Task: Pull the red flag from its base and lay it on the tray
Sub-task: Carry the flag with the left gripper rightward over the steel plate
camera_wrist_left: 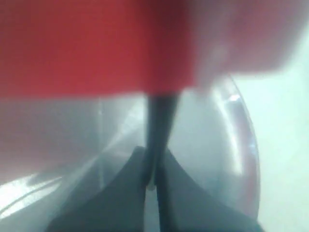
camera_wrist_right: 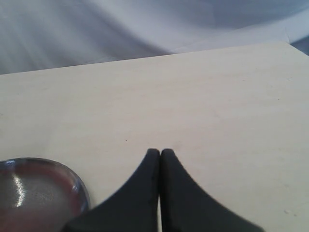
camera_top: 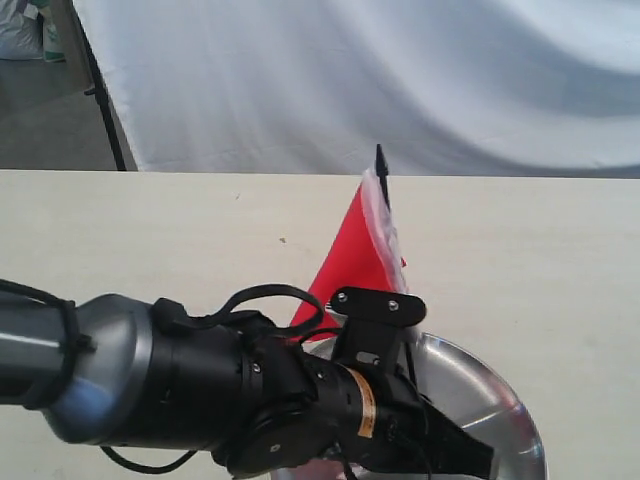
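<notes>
The red flag [camera_top: 356, 252] is standing steeply by the tray's far rim, so the robot's left gripper should pull the flag's pole toward the tray's near side [camera_top: 515, 462] before it tips the flag flat.
The red flag [camera_top: 352, 250] stands tilted above the tray [camera_top: 475, 395], its black pole tip pointing up. My left arm fills the lower left of the exterior view and hides the pole's lower part. In the left wrist view my left gripper [camera_wrist_left: 153, 162] is shut on the flag's black pole [camera_wrist_left: 159, 125], with the blurred red cloth [camera_wrist_left: 96, 48] just past it and the shiny tray [camera_wrist_left: 231, 145] beneath. My right gripper [camera_wrist_right: 160, 153] is shut with nothing in it, hovering over bare table beside the tray's rim [camera_wrist_right: 79, 186]. The base is out of view.
A pale wooden table [camera_top: 520, 260] runs to a far edge backed by white draped cloth [camera_top: 400, 80]. A black stand leg [camera_top: 100, 90] rises at the back left.
</notes>
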Robot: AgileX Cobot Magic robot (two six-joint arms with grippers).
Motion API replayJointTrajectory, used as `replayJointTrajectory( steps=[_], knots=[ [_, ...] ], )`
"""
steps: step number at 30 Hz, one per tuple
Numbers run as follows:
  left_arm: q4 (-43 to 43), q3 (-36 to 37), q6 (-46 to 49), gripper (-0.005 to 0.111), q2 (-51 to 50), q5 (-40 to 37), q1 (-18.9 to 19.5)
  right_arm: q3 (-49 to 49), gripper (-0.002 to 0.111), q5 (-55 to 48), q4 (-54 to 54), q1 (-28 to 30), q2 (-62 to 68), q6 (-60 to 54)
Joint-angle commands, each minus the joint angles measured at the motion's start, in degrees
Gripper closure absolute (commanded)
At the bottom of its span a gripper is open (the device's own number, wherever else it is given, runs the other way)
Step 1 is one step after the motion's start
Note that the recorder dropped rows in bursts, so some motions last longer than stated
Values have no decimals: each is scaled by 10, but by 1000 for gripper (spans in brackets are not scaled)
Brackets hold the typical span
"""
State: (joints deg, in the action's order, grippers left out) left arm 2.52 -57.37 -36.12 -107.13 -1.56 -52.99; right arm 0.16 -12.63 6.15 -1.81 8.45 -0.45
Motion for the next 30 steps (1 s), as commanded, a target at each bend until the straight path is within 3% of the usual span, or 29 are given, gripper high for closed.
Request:
replayJointTrajectory(
  steps=[1,2,7,10,19,23,30],
  knots=[
    [-2,-46,68,107,-1,-97,-32,-2,109,2,-1,2,-2,-2],
    [-25,-65,114,107,-1,-157,-36,-2,109,2,-1,2,-2,-2],
    [-204,-94,354,107,-2,-292,-31,-2,109,2,-1,2,-2,-2],
    [-277,-108,443,107,-10,-362,-23,-2,109,2,-1,2,-2,-2],
    [-283,-118,457,107,-25,-416,-11,-2,109,2,-1,2,-2,-2],
    [-282,-118,466,107,-28,-484,14,-2,109,2,-1,2,-2,-2],
    [-253,-118,466,107,-28,-475,69,-2,109,2,-1,2,-2,-2]
  ],
)
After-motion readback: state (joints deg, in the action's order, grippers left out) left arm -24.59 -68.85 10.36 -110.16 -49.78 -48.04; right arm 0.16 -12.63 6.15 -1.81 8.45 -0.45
